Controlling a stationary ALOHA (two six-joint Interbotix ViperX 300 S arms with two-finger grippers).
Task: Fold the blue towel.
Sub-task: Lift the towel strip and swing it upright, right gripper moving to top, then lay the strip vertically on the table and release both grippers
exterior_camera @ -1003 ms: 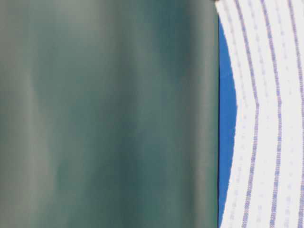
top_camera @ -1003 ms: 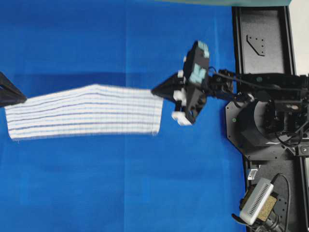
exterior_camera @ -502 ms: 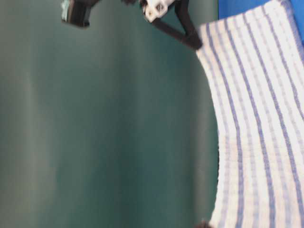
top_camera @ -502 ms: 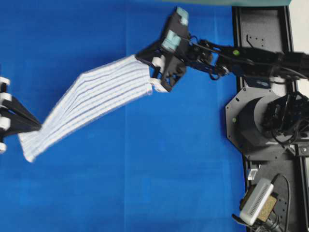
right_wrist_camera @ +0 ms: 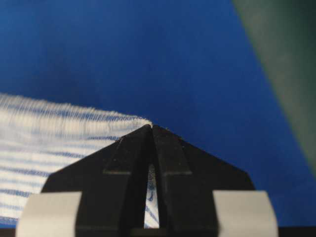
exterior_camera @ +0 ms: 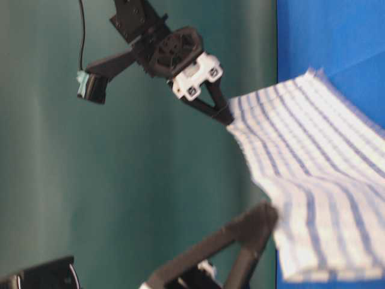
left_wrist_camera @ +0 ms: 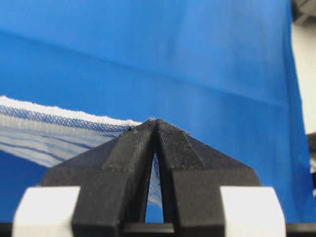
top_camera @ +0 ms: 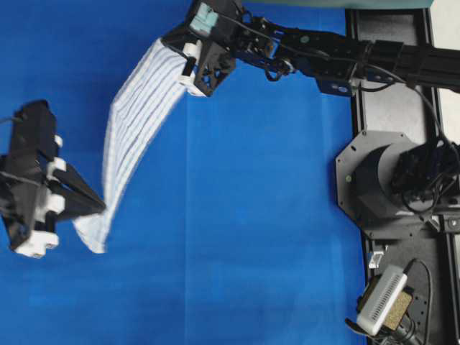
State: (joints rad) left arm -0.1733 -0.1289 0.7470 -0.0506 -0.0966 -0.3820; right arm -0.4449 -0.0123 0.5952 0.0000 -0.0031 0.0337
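Observation:
The white towel (top_camera: 136, 115) with thin blue stripes hangs loose in the air under the robot's grippers, so the robot should swing it toward the arm base and then pull back while laying it down flat.
The towel (top_camera: 136, 122), white with thin blue stripes, hangs stretched in the air between my two grippers, running from the top middle down to the lower left of the overhead view. My right gripper (top_camera: 167, 39) is shut on its upper corner. My left gripper (top_camera: 100, 208) is shut on the lower corner. In the left wrist view the towel (left_wrist_camera: 44, 131) lies to the left of the closed left gripper (left_wrist_camera: 154, 121), and cloth shows between the fingers. In the right wrist view the towel (right_wrist_camera: 54, 143) spreads left of the shut right gripper (right_wrist_camera: 150, 126). In the table-level view the towel (exterior_camera: 313, 174) sags between both grippers.
The bright blue table covering (top_camera: 251, 237) spreads under everything. At the right stand the black arm base (top_camera: 392, 183) and a mounting plate (top_camera: 392, 57). A small grey device (top_camera: 381, 298) lies at the lower right. A dark green backdrop (exterior_camera: 120, 180) fills the left of the table-level view.
Both grippers have swung the towel round: the right one moved up and left to the top of the overhead view, the left one moved down and right into view. The towel now runs steeply instead of level.

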